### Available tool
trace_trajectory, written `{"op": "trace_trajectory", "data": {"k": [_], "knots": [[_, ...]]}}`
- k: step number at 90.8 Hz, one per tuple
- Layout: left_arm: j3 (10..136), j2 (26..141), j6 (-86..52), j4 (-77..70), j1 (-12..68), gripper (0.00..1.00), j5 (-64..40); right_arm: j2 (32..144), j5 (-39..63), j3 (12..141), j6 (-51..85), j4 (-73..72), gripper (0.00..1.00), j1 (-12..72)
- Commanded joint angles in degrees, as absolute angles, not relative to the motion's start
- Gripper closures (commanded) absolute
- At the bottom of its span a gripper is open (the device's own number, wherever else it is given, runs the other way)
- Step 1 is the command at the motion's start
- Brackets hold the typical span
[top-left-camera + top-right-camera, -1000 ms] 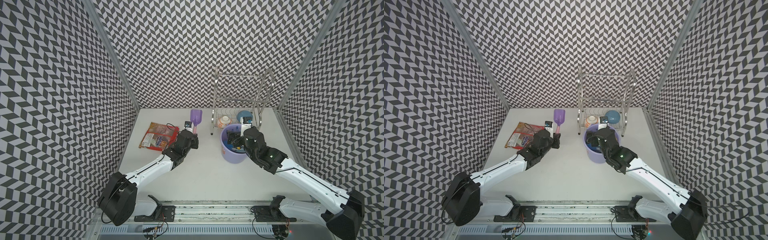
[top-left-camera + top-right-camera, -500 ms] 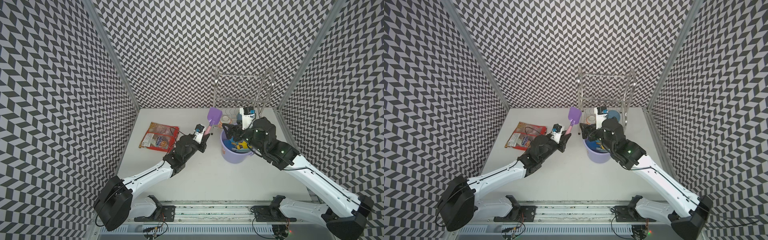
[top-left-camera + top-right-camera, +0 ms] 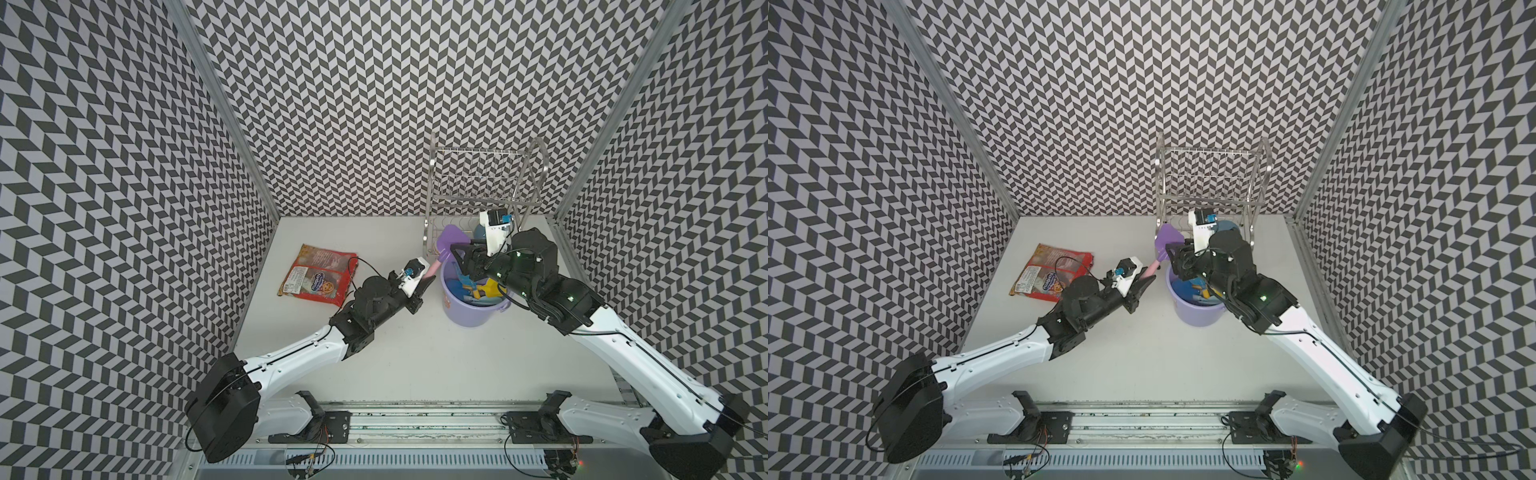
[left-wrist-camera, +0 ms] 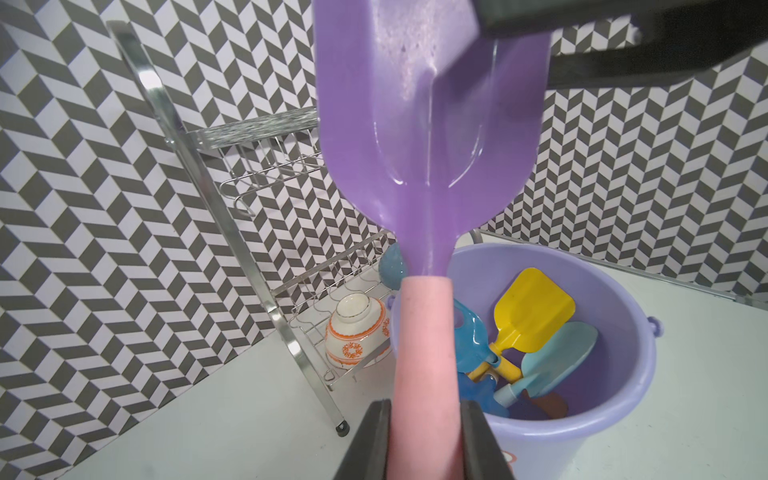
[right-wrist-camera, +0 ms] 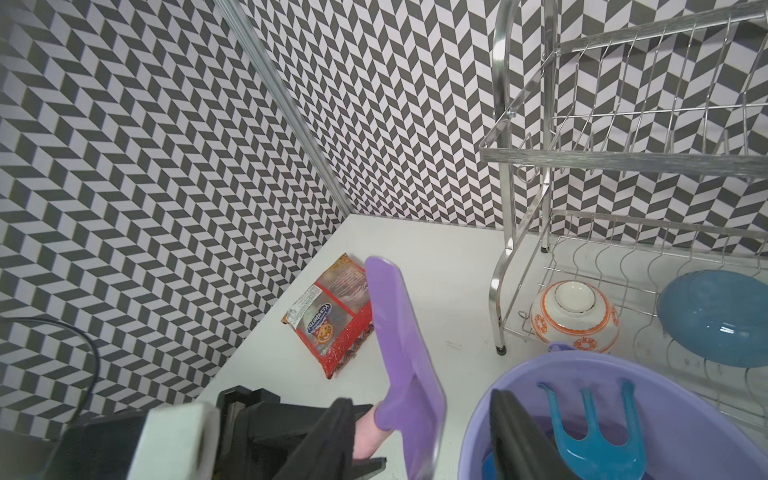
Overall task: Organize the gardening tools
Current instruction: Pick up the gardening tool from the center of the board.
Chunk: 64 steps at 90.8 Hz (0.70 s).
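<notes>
I should close my right gripper on the purple blade [image 3: 451,237] before my left gripper backs off, because my left gripper is holding the pink handle [image 3: 432,269] outside the lavender bucket.
My left gripper [image 3: 428,279] [image 4: 426,415] is shut on the pink handle of a purple-bladed tool [image 3: 451,239] [image 4: 428,124]. It holds the tool in the air at the lavender bucket's [image 3: 469,313] near-left rim, blade pointing toward the back. My right gripper [image 3: 461,257] [image 5: 424,432] stands open above the bucket, one finger on each side of the purple blade [image 5: 399,332], with a gap showing on both sides. Inside the bucket [image 4: 615,395] lie a yellow spade [image 4: 536,307], a pale blue shovel [image 4: 557,361] and a blue rake [image 5: 590,428].
A red snack packet [image 3: 318,276] lies flat at the back left of the table. A steel dish rack [image 3: 482,187] stands right behind the bucket, holding an orange-patterned bowl [image 4: 357,332] and a blue bowl [image 5: 715,316]. Patterned walls close in three sides.
My left arm carried the purple tool rightward from the table's back middle to the bucket. My right gripper lifted out of the bucket, moved to the blade, and its jaws narrowed.
</notes>
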<state>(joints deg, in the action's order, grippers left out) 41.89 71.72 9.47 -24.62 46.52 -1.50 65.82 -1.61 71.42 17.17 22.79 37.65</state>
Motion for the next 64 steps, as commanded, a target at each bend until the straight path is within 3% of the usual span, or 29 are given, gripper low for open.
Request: {"op": "trace_trajectory", "data": {"k": [1,9,24,27,34,44,51,64], "knots": [[42.70,71.02,12.00,-26.55,47.48,1.00,-2.78,65.91,1.12,71.80,17.41,20.97,0.51,36.89],[43.20,71.51,12.47,-26.12,48.19,1.00,-2.58,66.12,2.11,71.40,17.46,20.45,0.59,36.57],[43.84,72.49,11.85,-26.37,48.54,0.96,-1.85,66.64,1.84,70.93,16.99,20.43,0.94,36.50],[44.00,72.60,11.60,-26.32,48.58,0.91,-1.63,66.66,1.60,70.93,16.78,20.40,1.00,36.53],[44.24,72.95,10.73,-26.62,48.54,0.73,-1.03,66.46,0.22,70.97,16.31,20.30,1.00,36.55],[44.16,72.86,8.78,-27.73,48.57,0.24,0.60,65.97,-3.47,71.91,15.09,20.66,1.00,36.49],[43.18,71.67,7.64,-29.32,48.52,0.03,1.53,66.01,-7.17,73.23,14.05,21.51,1.00,36.47],[41.62,69.02,5.65,-31.08,48.44,0.00,3.55,65.62,-15.22,75.23,11.58,22.41,1.00,36.47]]}}
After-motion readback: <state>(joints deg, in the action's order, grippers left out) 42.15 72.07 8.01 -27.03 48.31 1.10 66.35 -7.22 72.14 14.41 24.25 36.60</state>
